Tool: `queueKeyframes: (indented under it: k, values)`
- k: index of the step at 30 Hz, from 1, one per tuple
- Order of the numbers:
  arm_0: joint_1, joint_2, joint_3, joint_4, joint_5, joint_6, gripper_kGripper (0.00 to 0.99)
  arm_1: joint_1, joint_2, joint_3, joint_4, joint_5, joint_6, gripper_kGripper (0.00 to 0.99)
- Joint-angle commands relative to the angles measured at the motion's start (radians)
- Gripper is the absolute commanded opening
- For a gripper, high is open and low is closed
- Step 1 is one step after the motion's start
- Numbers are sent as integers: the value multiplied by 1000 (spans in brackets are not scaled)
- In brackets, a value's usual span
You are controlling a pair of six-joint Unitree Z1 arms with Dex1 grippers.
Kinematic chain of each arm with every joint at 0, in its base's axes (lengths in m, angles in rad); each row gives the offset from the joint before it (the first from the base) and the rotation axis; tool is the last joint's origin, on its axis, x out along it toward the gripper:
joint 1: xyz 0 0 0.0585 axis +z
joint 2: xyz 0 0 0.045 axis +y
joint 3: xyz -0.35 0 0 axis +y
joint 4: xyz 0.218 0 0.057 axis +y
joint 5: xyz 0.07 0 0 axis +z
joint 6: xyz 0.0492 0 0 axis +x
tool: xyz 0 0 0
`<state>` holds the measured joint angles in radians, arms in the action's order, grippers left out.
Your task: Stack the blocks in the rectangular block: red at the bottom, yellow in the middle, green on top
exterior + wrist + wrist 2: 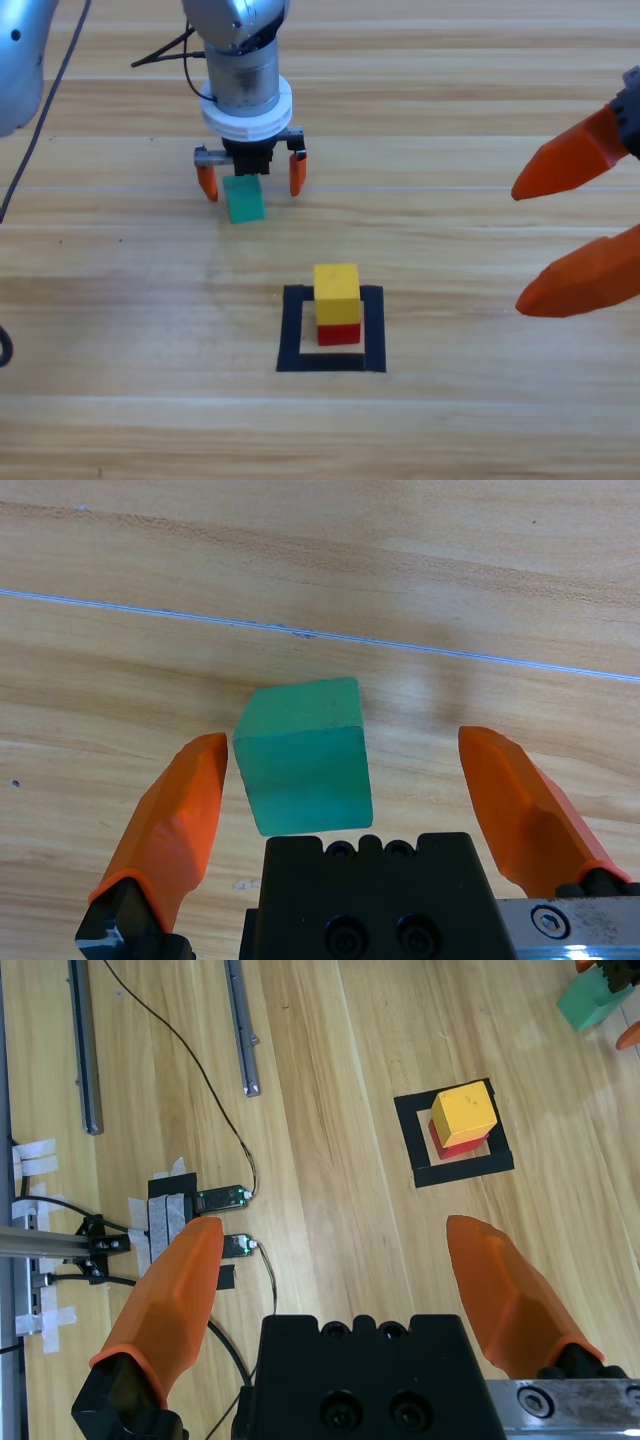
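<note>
My left gripper's open fingers are around the green cube (244, 200) with its slanted side edges (249, 787), so it will turn square with them when I close the gripper.
The teal-green cube (243, 199) rests on the wood, turned slightly askew, between the two jaws of my left gripper (251, 180), which is open around it. In the left wrist view the green cube (305, 755) sits closer to the left jaw, and neither jaw of the left gripper (345, 742) touches it. The yellow cube (336, 283) stands on the red cube (339, 334) inside the black tape square (293, 330). My right gripper (570, 235) waits open at the right edge, holding nothing. The right wrist view looks past the right gripper (335, 1228) at the yellow cube (465, 1110), red cube (450, 1147), tape square (465, 1172) and green cube (590, 1000).
Black cables (160, 50) trail across the table's upper left. In the right wrist view, two metal rails (240, 1030) and taped-down electronics with wires (190, 1205) lie off to one side of the tape square.
</note>
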<state>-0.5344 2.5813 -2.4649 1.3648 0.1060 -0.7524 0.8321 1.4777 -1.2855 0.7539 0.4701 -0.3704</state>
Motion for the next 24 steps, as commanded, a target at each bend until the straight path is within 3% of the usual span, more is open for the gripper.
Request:
queueKeyframes:
  k: [1, 3, 6, 11, 15, 19, 23, 24]
  values:
    - [14, 54, 17, 7, -9, 2, 990, 33, 6, 35, -39, -4, -1, 985]
    - [14, 54, 17, 7, -9, 1, 976, 32, 6, 35, -39, -4, -1, 985]
    - [14, 71, 17, 5, -22, 4, 762, 33, 9, 35, -39, -4, 1, 985]
    - [14, 91, 12, 4, -25, 4, 667, 32, 9, 35, -39, -4, 1, 985]
    - [16, 94, 12, 4, -25, 10, 387, 35, 9, 35, -39, -4, 1, 985]
    - [14, 85, 15, 5, -25, 18, 291, 35, 10, 35, -39, -5, 1, 985]
    - [14, 14, 40, 16, -31, 59, 0, 35, 10, 35, -39, -5, 1, 985]
    - [14, -18, 50, 19, -34, 79, 0, 35, 10, 35, -39, -5, 2, 985]
